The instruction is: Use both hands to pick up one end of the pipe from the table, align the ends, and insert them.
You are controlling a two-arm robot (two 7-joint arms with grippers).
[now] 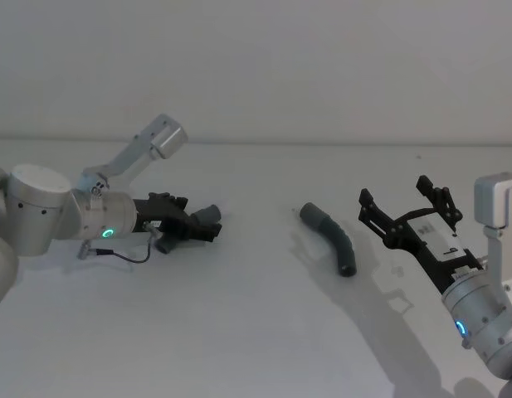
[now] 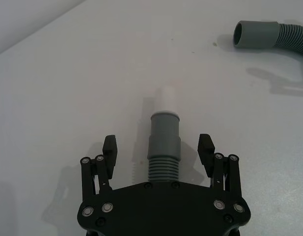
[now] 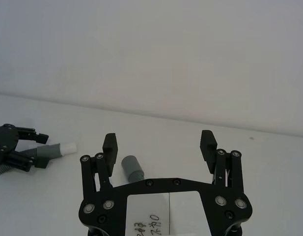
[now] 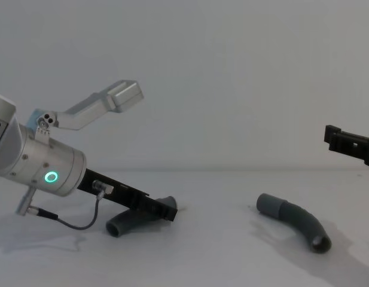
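Note:
The white sleeve [image 2: 166, 99] fills the cuff's rim [image 2: 165, 114] snugly, so it should come along, still sticking straight out, when the robot's left gripper lifts the cuff.
Two dark grey ribbed pipe pieces lie on the white table [image 1: 256, 332]. The left piece [image 1: 207, 217] [image 4: 127, 222] lies between the fingers of my left gripper [image 1: 202, 225] [image 2: 158, 147], which is low at the table and open. Its pads stand apart from the hose on both sides. The grey cuff end [image 2: 164, 129] points away from the palm and has a white sleeve [image 3: 68, 147]. The right piece [image 1: 332, 236] [image 4: 295, 220] [image 2: 269, 37] lies free, curved, with its cuff [image 3: 131, 167] towards the left. My right gripper [image 1: 401, 196] [image 3: 159, 140] hovers open, to the right of that piece and above it.
A plain white wall rises behind the table's far edge [image 1: 322, 143]. Bare table surface lies between the two pieces [image 1: 256, 249] and in front of them. A thin black cable [image 1: 127, 255] hangs from the left wrist.

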